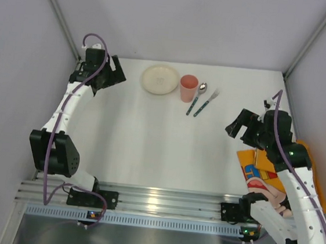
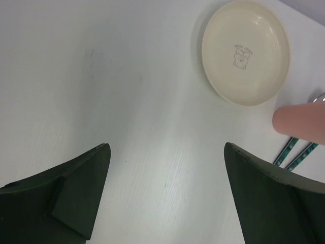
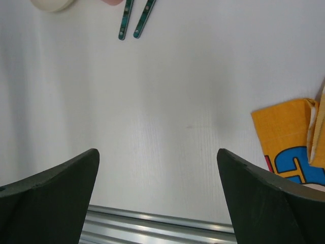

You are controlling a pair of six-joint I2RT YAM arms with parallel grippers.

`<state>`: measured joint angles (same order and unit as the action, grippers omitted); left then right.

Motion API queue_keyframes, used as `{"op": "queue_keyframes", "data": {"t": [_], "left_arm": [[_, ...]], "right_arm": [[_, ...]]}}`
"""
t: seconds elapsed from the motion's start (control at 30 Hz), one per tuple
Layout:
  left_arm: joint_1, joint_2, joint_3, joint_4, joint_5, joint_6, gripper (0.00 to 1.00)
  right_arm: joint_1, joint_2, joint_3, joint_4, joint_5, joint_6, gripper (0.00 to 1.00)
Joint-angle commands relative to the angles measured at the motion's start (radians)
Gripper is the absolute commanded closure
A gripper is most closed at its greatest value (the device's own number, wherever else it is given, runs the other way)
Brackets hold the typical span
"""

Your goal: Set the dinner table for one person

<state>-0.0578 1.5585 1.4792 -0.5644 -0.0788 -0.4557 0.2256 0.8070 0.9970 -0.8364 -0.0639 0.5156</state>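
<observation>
The orange mat's folded edge (image 1: 256, 159) is facing my open right gripper, so I should go on toward the mat's upper layer (image 1: 264, 161) until my fingers close on that layer.
On the white dinner table (image 1: 149, 144), a cream plate (image 1: 160, 79), a pink cup (image 1: 188, 88), a spoon (image 1: 197, 99) and a fork (image 1: 206, 102) with teal handles lie at the back. My left gripper (image 1: 120, 74) is open and empty, left of the plate. My right gripper (image 1: 237, 125) is open and empty above bare table, beside the orange cartoon mat (image 1: 262, 173). The left wrist view shows the plate (image 2: 246, 52), the cup (image 2: 299, 121) and the teal handles (image 2: 297, 151). The right wrist view shows the handles (image 3: 134, 18) and the mat's corner (image 3: 284, 133).
The mat lies crumpled at the right edge, partly under my right arm. A ribbed aluminium rail (image 1: 160, 203) runs along the near edge and shows in the right wrist view (image 3: 157, 223). Grey walls enclose the table on three sides.
</observation>
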Motion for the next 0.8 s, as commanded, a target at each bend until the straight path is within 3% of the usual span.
{"op": "queue_keyframes", "data": {"t": [0.0, 0.03, 0.1, 0.3, 0.43, 0.57, 0.77], "left_arm": [[-0.004, -0.087, -0.052, -0.017, 0.066, -0.054, 0.01], [-0.004, -0.089, -0.065, -0.011, 0.149, -0.052, 0.01], [-0.010, -0.101, -0.092, -0.022, 0.183, -0.087, 0.01], [-0.144, -0.175, -0.160, -0.006, 0.162, -0.104, 0.01], [-0.279, -0.161, -0.146, -0.087, 0.120, -0.048, 0.01], [-0.397, -0.217, -0.198, -0.103, 0.139, -0.046, 0.01], [-0.419, -0.304, -0.327, -0.082, 0.194, -0.077, 0.01]], "right_arm": [[0.000, 0.055, 0.089, -0.036, 0.061, -0.035, 0.00], [0.001, 0.082, 0.094, -0.036, 0.059, -0.037, 0.00], [0.003, 0.113, 0.098, -0.038, 0.029, -0.051, 0.00], [-0.029, 0.312, 0.149, -0.049, 0.091, -0.065, 0.00], [-0.153, 0.545, 0.204, -0.078, 0.095, -0.036, 0.00], [-0.294, 0.668, 0.238, -0.104, 0.168, -0.032, 0.00], [-0.388, 0.794, 0.227, -0.121, 0.295, -0.065, 0.00]]}}
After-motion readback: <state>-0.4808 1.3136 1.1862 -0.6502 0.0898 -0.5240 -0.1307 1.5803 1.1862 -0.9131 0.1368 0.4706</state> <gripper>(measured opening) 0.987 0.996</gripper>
